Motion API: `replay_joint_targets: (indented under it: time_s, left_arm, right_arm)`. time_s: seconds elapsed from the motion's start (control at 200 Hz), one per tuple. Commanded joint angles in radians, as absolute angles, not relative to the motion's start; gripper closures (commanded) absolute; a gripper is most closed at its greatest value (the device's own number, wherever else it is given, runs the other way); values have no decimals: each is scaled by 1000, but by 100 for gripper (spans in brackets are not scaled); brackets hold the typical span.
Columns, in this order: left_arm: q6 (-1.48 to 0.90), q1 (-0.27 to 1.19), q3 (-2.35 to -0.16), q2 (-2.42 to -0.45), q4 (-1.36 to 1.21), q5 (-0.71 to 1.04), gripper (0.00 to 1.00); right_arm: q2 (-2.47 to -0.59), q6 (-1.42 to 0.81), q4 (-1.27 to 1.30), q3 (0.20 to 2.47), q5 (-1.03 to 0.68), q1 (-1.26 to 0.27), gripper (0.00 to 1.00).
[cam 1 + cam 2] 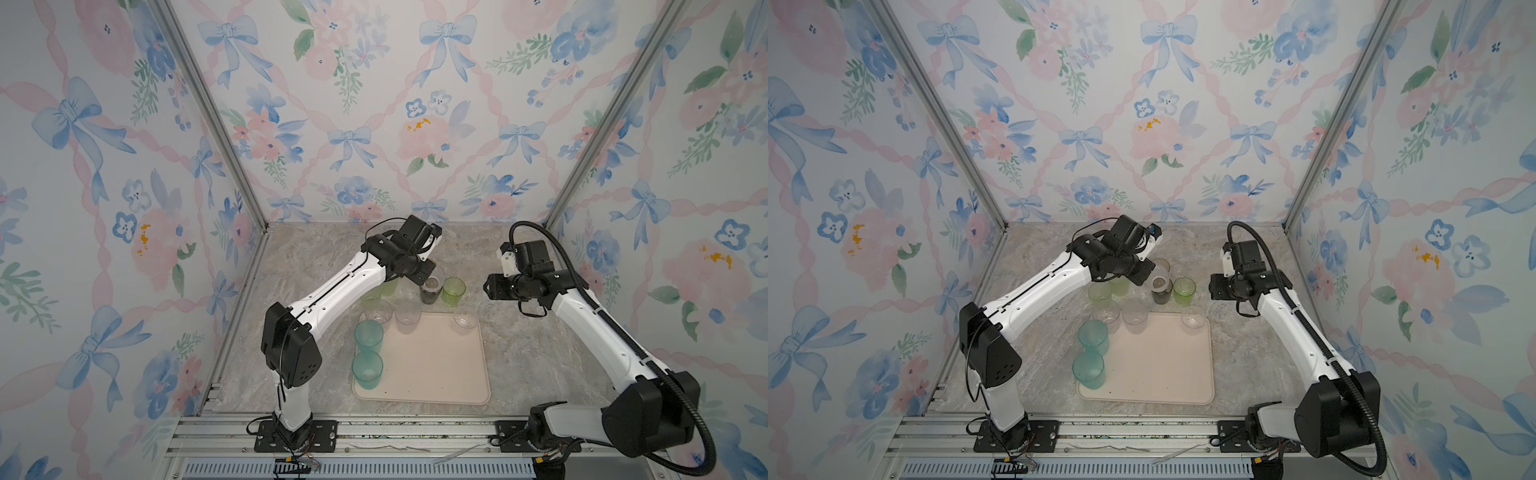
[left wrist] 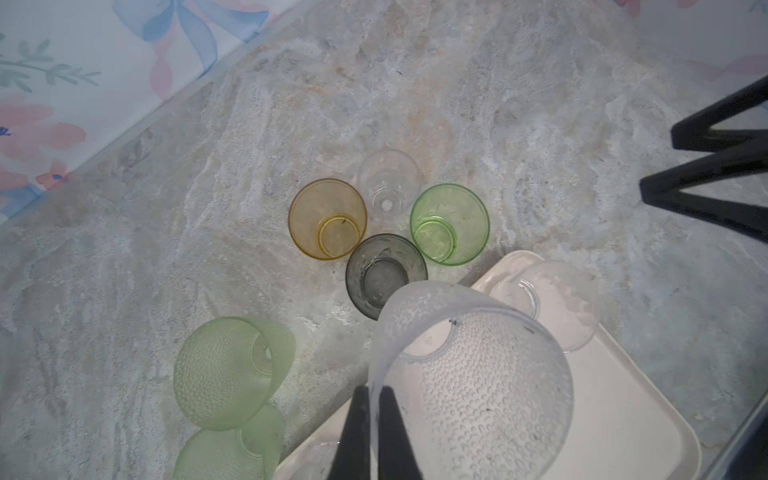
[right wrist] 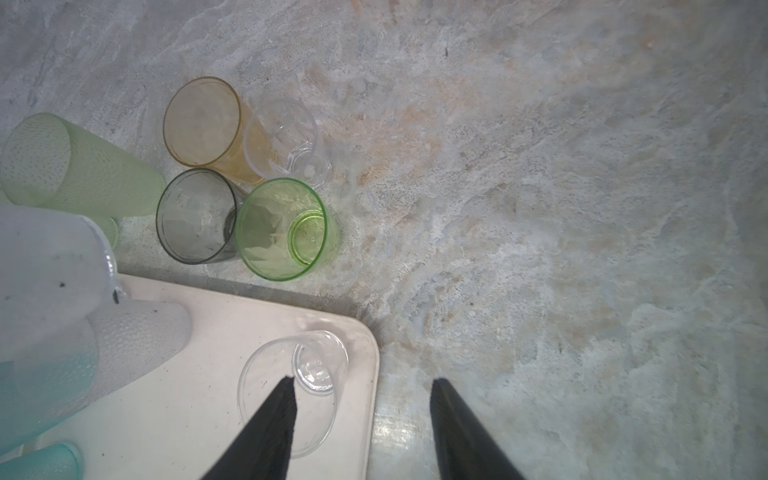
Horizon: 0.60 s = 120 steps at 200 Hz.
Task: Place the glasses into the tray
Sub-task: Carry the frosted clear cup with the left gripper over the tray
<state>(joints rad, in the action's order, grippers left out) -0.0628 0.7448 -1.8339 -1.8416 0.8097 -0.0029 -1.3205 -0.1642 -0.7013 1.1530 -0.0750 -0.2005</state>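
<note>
I keep lowering the dimpled glass (image 1: 432, 284), which hangs upright in my left gripper, until it stands in the tray's far row, which has a free gap (image 1: 436, 321).
My left gripper (image 2: 375, 389) is shut on the rim of a clear dimpled glass (image 2: 478, 374), held above the far edge of the beige tray (image 1: 436, 374). Two teal glasses (image 1: 368, 334) stand along the tray's left side, with clear ones (image 1: 464, 322) at its far edge. Behind the tray, on the stone top, stand the amber (image 2: 328, 218), smoky grey (image 2: 386, 272), bright green (image 2: 449, 222), clear (image 2: 388, 183) and pale green glasses (image 2: 232, 370). My right gripper (image 3: 362, 379) hangs open over the tray's far right corner (image 3: 365, 332), one finger above a clear glass (image 3: 316, 361).
The floral walls and metal corner posts (image 1: 216, 124) close in the marbled table (image 1: 540, 353) on three sides. An aluminium rail (image 1: 374, 432) carrying both arm bases runs along the front edge.
</note>
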Motion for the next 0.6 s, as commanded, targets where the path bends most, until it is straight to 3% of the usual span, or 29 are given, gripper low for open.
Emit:
replay_joint_targets:
  time_s: [0.0, 0.595]
  left_arm:
    - [-37, 759, -1802, -1808, 819, 58, 100]
    - [-41, 788, -1721, -1911, 818, 130, 100]
  right_arm:
    - [-1286, -169, -691, 1138, -72, -180, 45]
    - [-1264, -185, -693, 1125, -77, -174, 45]
